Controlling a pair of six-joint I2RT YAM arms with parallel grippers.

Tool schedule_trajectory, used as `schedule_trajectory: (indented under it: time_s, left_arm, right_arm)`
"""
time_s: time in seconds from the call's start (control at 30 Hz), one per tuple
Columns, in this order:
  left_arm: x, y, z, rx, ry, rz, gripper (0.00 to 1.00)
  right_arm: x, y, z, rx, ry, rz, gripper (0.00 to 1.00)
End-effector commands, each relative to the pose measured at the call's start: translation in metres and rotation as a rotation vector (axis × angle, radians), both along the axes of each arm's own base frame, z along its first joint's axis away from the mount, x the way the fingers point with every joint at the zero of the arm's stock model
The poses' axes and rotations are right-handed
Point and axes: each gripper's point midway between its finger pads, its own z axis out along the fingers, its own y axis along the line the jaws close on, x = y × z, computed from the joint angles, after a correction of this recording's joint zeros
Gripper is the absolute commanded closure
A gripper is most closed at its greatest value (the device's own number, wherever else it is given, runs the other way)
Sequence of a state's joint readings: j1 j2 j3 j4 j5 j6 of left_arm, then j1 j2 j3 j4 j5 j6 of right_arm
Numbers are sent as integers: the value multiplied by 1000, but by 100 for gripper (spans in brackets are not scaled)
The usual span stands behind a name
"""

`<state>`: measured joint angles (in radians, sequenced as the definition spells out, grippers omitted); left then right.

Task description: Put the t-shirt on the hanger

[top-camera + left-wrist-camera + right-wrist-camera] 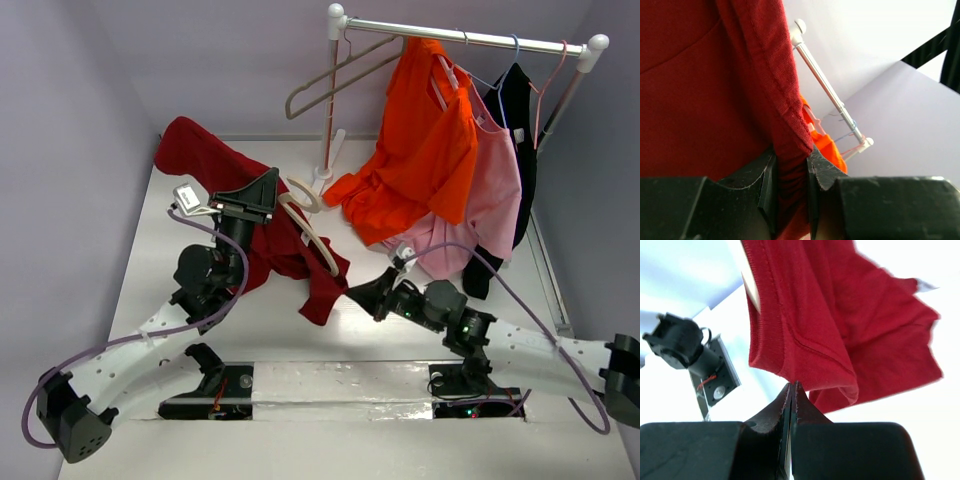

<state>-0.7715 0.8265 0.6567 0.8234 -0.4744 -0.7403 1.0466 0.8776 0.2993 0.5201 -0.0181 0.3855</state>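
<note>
The t-shirt's far end hangs loose while my left gripper holds a fold of the t-shirt (791,131) beside the hanger's hook. I should let go of the fold, take that end (182,138) and pull it out.
The maroon t-shirt (205,160) hangs in a long drape from the back left down to the table's middle. The cream hanger (318,240) lies against it, hook uppermost beside my left gripper (266,192). In the left wrist view my left gripper (790,162) is shut on a hemmed fold of the t-shirt (700,90). My right gripper (352,292) is at the shirt's lower right edge. In the right wrist view it (792,385) is shut, its very tips pinching the hem of the t-shirt (840,315). A strip of the hanger (751,287) shows behind the cloth.
A white clothes rack (470,38) stands at the back right with a thin grey-tan hanger (340,80), a bright orange shirt (425,150), a pink garment (495,190) and a black one (522,130). The rack (825,85) shows in the left wrist view.
</note>
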Motion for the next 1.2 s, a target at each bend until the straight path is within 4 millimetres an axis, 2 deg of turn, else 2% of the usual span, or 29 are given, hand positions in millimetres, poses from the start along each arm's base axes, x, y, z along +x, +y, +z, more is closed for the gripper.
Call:
schedule_trajectory:
  time_s: [0.0, 0.1, 0.13, 0.17, 0.2, 0.23, 0.3, 0.33, 0.37, 0.4, 0.43, 0.5, 0.63, 0.73, 0.8, 1.03, 1.1, 1.17]
  left_arm:
    - [-27, 38, 65, -70, -182, 79, 100]
    - [-24, 34, 51, -18, -162, 82, 100]
    - [-22, 32, 46, -12, -153, 82, 100]
    - [-22, 32, 43, -13, -155, 81, 100]
    - [-19, 27, 31, 4, -141, 71, 100]
    - [-17, 24, 25, 4, -133, 63, 100]
    - [-14, 14, 10, -4, -113, 23, 100]
    - [-12, 11, 6, -5, -104, 8, 100]
    - [-12, 8, 3, -8, -100, -6, 100]
    - [-12, 4, -3, -13, -90, -28, 100]
    - [-13, 4, -4, -18, -84, -37, 100]
    - [-16, 6, -7, -28, -68, -47, 100]
    - [-23, 12, -9, -56, -38, -68, 100]
    - [-27, 14, -12, -72, -23, -84, 100]
    - [-28, 13, -13, -86, -24, -99, 100]
    - [-27, 5, -14, -97, -15, -133, 100]
    - [-27, 3, -15, -94, -12, -140, 100]
    - [-27, 2, -16, -94, -8, -146, 100]
  right_arm:
    - [1, -17, -1, -52, 15, -64, 100]
    - [0, -26, 9, -71, -2, -71, 100]
    - [-2, -24, 23, -53, -14, -59, 100]
    - [-3, -24, 24, -67, -11, -51, 100]
    - [-6, -20, 25, -76, -7, -30, 100]
    - [-7, -14, 40, -60, -16, -20, 100]
    - [-9, -6, 46, -72, -13, -1, 100]
    - [-13, 5, 43, -99, -6, 21, 100]
    - [-15, 13, 58, -83, -17, 30, 100]
    - [-19, 25, 65, -95, -29, 33, 100]
    - [-22, 27, 57, -123, -25, 30, 100]
    - [-18, 30, 66, -135, -17, -4, 100]
    - [-18, 21, 53, -207, 28, -36, 47]
    - [-18, 9, 49, -222, 29, -59, 36]
    - [-18, 5, 48, -232, 22, -60, 33]
    - [-8, 17, 50, -285, -19, -70, 31]
    - [-6, 22, 50, -291, -31, -70, 32]
    - [2, 26, 52, -299, -59, -98, 37]
